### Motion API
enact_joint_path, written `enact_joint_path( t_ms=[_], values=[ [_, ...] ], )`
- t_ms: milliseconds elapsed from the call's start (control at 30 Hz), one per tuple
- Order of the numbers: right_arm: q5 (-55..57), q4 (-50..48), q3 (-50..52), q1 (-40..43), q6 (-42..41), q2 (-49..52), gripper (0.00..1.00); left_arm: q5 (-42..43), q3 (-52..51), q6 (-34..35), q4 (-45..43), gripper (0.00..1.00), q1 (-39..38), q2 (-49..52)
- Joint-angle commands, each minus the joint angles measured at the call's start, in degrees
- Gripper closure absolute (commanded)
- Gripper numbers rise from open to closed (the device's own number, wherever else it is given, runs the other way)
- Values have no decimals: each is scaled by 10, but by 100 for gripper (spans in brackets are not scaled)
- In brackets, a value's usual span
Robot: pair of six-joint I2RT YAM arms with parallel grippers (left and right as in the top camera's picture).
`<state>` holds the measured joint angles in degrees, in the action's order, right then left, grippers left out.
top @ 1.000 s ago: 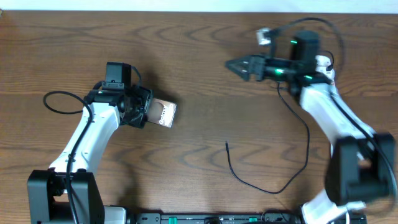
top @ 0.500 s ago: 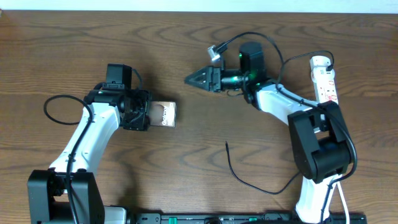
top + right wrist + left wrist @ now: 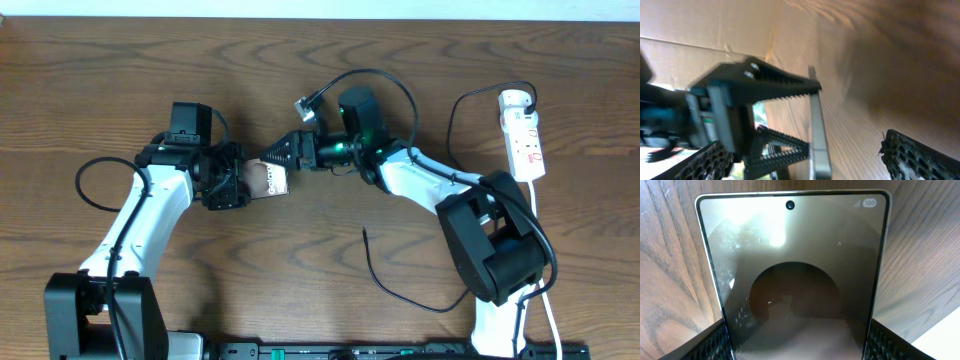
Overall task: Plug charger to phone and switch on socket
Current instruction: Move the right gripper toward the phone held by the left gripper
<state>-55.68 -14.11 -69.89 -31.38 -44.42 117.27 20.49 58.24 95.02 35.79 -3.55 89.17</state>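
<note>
The phone's thin edge (image 3: 818,131) is between the open fingers of my right gripper, so I should keep going in until they close on the phone's loose end (image 3: 277,181).
My left gripper (image 3: 232,180) is shut on the near end of the phone (image 3: 270,182). In the left wrist view the phone (image 3: 795,255) fills the frame with its dark glossy screen, clamped between the left gripper's fingers (image 3: 797,347). My right gripper (image 3: 272,157) is open, its tips right at the phone's free end. In the right wrist view the phone (image 3: 818,142) stands edge-on between the spread fingers of the right gripper (image 3: 805,152). The charger cable (image 3: 440,305) lies loose on the table, its plug tip (image 3: 365,233) bare. The socket (image 3: 525,140) lies at the far right with the white adapter (image 3: 513,99) at its top end.
The wooden table (image 3: 330,60) carries everything. The socket's white cord (image 3: 545,300) runs down the right edge. A black wire loop (image 3: 95,175) hangs off the left arm. The right arm's forearm and elbow are over part of the cable.
The right arm has swung left across the table from near the socket to the phone, gripper open. The left gripper has kept hold of the phone and barely moved.
</note>
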Motion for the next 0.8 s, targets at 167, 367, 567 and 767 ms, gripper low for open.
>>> enact_joint_path(
  t_ms=[167,367,567,767],
  values=[
    [27,49,-6,-30,55,1,3,31,16,59,-2,93,-1,-4],
    [53,49,-6,-50,55,1,5,55,16,63,-3,93,-1,-4],
    [61,47,-6,-54,55,1,21,55,16,62,-3,93,-1,-4],
    [63,45,-6,-54,55,1,38,57,16,62,-2,93,-1,-4]
  ],
)
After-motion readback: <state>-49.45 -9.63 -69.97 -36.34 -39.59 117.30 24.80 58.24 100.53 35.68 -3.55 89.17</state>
